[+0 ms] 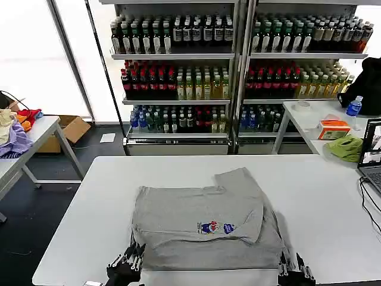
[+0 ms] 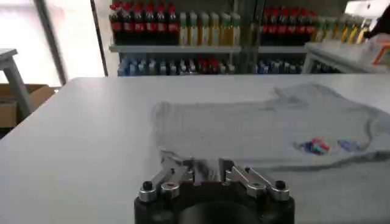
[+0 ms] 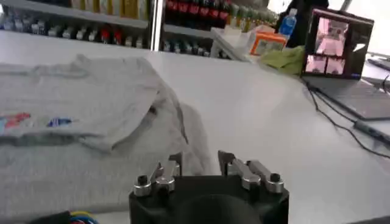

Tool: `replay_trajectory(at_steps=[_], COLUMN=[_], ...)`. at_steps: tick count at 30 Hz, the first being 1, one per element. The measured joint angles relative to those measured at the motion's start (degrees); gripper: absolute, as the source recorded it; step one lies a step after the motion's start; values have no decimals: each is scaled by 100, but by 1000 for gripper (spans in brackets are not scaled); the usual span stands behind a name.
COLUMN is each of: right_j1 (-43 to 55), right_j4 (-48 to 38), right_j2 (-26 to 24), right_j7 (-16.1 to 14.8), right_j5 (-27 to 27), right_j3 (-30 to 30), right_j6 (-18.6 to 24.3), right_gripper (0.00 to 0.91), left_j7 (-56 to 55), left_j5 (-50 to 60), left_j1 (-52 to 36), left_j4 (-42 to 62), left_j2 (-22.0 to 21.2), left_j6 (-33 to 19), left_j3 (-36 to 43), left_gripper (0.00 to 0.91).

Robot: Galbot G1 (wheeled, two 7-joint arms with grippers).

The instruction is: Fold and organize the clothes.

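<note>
I expect that the grey shirt's far edge [image 1: 178, 189] will fold over and hide the print when I bring it nearer, since the shirt lies limp beyond the print [image 1: 215, 227].
A grey shirt [image 1: 196, 220] lies in the middle of the white table [image 1: 309, 196], with one layer folded over another and a sleeve pointing to the far side. Its small multicoloured print [image 1: 216, 227] faces up. My left gripper [image 1: 128, 263] sits at the shirt's near left corner, open, and in the left wrist view [image 2: 201, 167] the hem lies just ahead of its fingers. My right gripper [image 1: 294, 269] is at the near right corner, also open. The grey cloth [image 3: 91, 109] reaches up to the gap between the right gripper's [image 3: 200, 159] fingers.
A laptop [image 1: 372, 156] with cables rests at the table's right edge. Behind it a side table holds a lime-green cloth [image 1: 345, 148], an orange box [image 1: 333, 128] and a water bottle [image 1: 353, 107]. A garment heap [image 1: 15, 128] lies on the left table. Drink shelves [image 1: 178, 71] line the back.
</note>
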Motion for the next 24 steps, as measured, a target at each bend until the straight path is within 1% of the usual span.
replay_trajectory(at_steps=[7, 13, 18, 24], right_j1=[567, 1318, 2096, 3256], right_j4=[63, -244, -688, -1545], right_j2=[72, -12, -208, -479], right_j7=[-268, -487, -643, -856], right_j5=[378, 698, 932, 1275], right_j3=[511, 664, 583, 155], right_j6=[197, 207, 59, -234], right_gripper=[907, 907, 907, 907], left_j7=[201, 438, 632, 745], left_j5=[-235, -358, -478, -683], left_j1=[-497, -1026, -1556, -2404], left_j4=[-220, -108, 157, 910], left_j2=[-81, -75, 16, 294], left_j6=[44, 43, 62, 108], left_j3=[-324, -477, -490, -393], left_gripper=[907, 907, 907, 907])
